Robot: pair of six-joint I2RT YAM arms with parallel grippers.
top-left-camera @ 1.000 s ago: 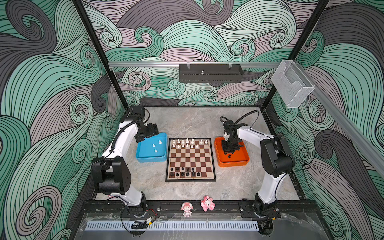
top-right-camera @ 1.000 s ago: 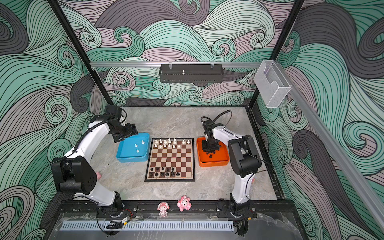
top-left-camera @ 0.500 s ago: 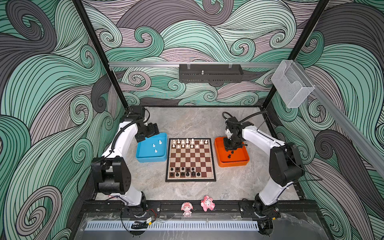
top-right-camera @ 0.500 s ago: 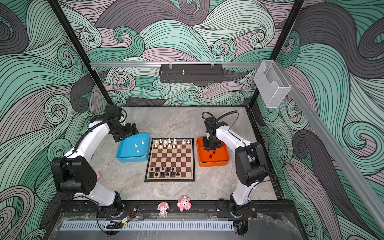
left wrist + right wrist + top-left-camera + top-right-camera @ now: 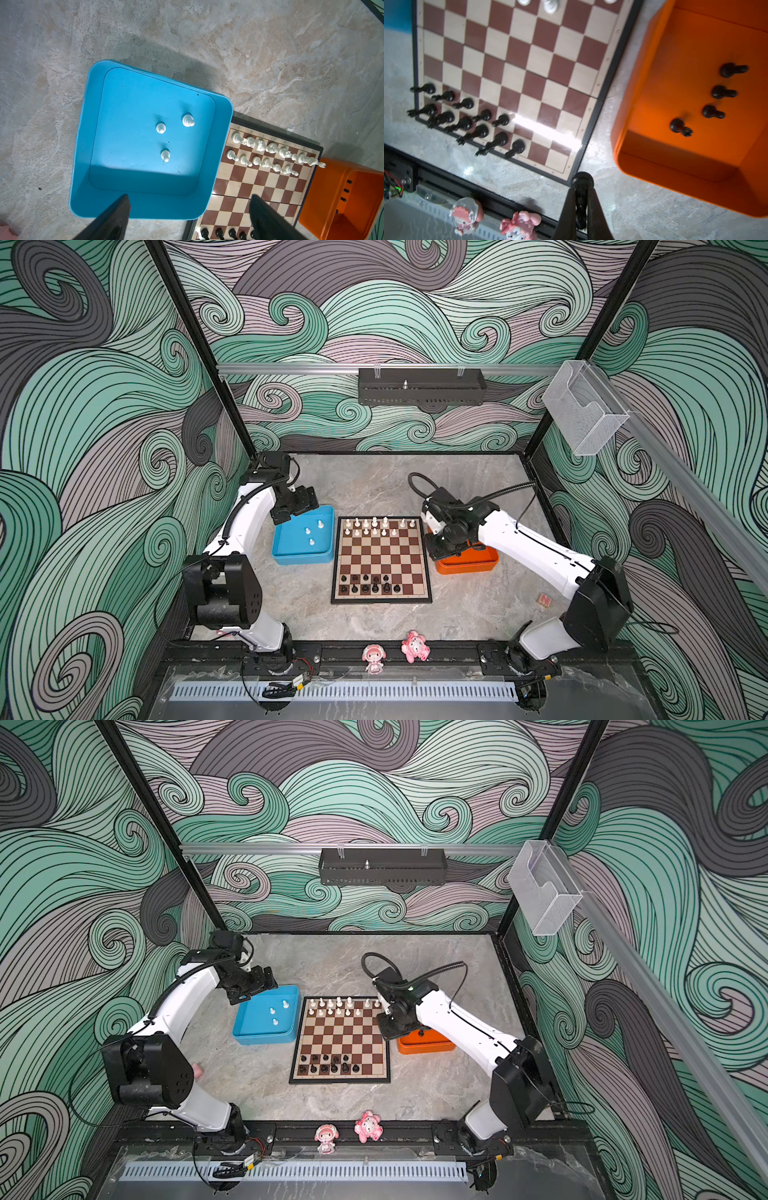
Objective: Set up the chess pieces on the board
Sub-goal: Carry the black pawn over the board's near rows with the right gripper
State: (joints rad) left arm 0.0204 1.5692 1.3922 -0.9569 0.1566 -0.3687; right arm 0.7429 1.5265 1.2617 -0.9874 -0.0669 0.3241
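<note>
The held black piece's base is down and the nearest row's next brown square is empty, so my right gripper should keep on toward that square and let go once the base rests.
The board lies mid-table, with white chess pieces on its two far rows and black ones on its near rows. Three white pieces stand in the blue tray. Several black pieces lie in the orange tray. My right gripper is shut on a black piece, raised between the orange tray and the board's right edge. My left gripper hangs open and empty above the blue tray's far left corner.
Two pink figurines stand on the black front rail. A small wooden block lies near the right arm's base. The blue tray touches the board's left side and the orange tray stands a small gap away from its right.
My right gripper has risen out of the orange tray with a black piece and shifted left towards the board. The left arm has not moved.
</note>
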